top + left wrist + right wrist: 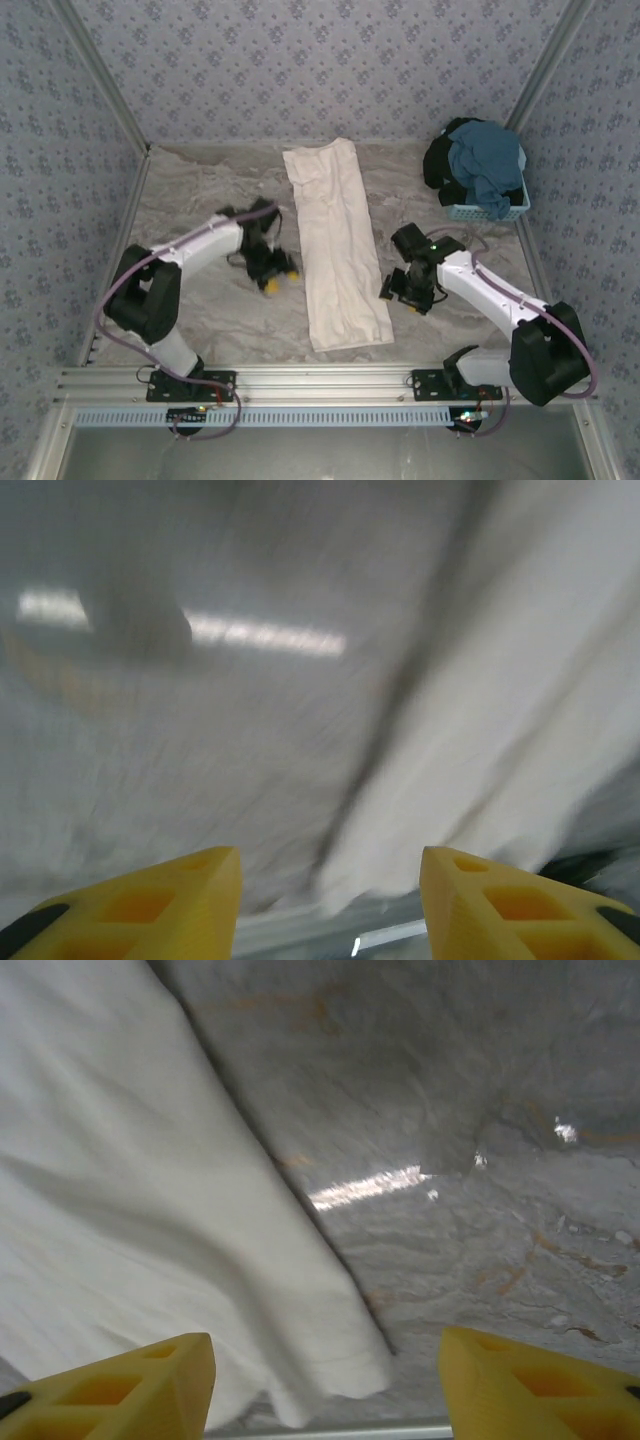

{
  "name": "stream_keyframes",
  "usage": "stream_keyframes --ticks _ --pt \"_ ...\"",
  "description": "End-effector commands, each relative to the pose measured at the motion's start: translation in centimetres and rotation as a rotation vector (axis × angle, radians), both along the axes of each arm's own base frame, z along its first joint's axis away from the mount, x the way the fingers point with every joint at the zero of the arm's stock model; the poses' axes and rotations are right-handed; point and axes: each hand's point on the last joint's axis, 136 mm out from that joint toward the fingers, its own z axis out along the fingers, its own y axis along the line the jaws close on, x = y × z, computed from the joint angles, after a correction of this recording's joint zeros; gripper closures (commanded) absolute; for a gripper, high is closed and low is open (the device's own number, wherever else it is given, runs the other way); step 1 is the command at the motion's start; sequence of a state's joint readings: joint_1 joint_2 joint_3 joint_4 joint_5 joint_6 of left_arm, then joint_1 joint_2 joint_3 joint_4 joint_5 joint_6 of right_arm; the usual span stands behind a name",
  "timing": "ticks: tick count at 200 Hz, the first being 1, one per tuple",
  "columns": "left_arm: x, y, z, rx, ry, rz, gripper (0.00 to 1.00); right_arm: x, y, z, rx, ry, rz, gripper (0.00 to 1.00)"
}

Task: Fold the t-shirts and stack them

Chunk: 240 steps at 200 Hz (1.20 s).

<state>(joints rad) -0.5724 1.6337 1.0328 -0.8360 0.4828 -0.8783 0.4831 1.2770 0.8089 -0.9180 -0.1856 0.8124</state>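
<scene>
My gripper will fold the t-shirt from its near end [352, 334] toward its far end, and the near end should fold over as one flat piece because the t-shirt's soft layers [336, 240] lie close together.
A cream-white t-shirt [335, 250] lies folded into a long narrow strip down the middle of the table. My left gripper [281, 278] hovers just left of the strip's near half, open, with nothing between its yellow fingers [170, 905]; the shirt's edge [520, 710] lies ahead and to the right. My right gripper [400, 298] sits just right of the strip's near end and is open too. In the right wrist view the shirt's near corner [150, 1210] lies ahead between the empty fingers [520, 1385]. A teal-blue t-shirt [487, 165] and a black one [440, 160] are heaped in a basket.
The light-blue lattice basket [470, 211] stands at the back right corner, by the right wall. Bare marbled tabletop [200, 200] spreads to the left of the strip and around both arms. A metal rail [320, 380] runs along the near edge.
</scene>
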Motion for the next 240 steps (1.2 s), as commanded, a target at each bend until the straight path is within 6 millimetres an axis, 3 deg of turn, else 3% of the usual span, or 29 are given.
stream_keyframes --ticks 1,5,45,87,119,148,166,240 --pt "-4.7 -3.2 0.5 -0.137 0.048 -0.028 0.48 -1.9 0.6 -1.1 0.08 0.069 0.097 0.36" --pt "-5.7 -3.2 0.2 -0.129 0.064 -0.041 0.48 -1.9 0.8 -1.2 0.091 0.069 0.1 0.36" --pt "-8.8 -5.8 -1.5 -0.181 0.071 -0.078 0.47 -3.0 1.5 -2.2 0.153 0.117 0.114 0.37" --pt "-9.8 -7.8 -3.2 -0.156 0.101 -0.103 0.51 -3.3 1.1 -2.4 0.162 0.129 0.108 0.39" --pt "-11.1 -6.9 -4.9 -0.04 0.136 -0.147 0.62 -3.6 0.9 -2.4 0.166 0.131 0.088 0.4" --pt "-10.3 -7.5 -5.1 -0.043 0.109 -0.127 0.86 -4.0 0.9 -2.6 0.179 0.138 0.057 0.41" --pt "-10.3 -6.7 -5.1 -0.007 0.102 -0.128 1.0 -4.5 1.3 -2.8 0.187 0.145 0.041 0.43" --pt "-12.8 -3.3 -5.5 0.037 0.149 -0.147 1.0 -5.5 3.1 -4.7 0.157 0.179 0.028 0.49"
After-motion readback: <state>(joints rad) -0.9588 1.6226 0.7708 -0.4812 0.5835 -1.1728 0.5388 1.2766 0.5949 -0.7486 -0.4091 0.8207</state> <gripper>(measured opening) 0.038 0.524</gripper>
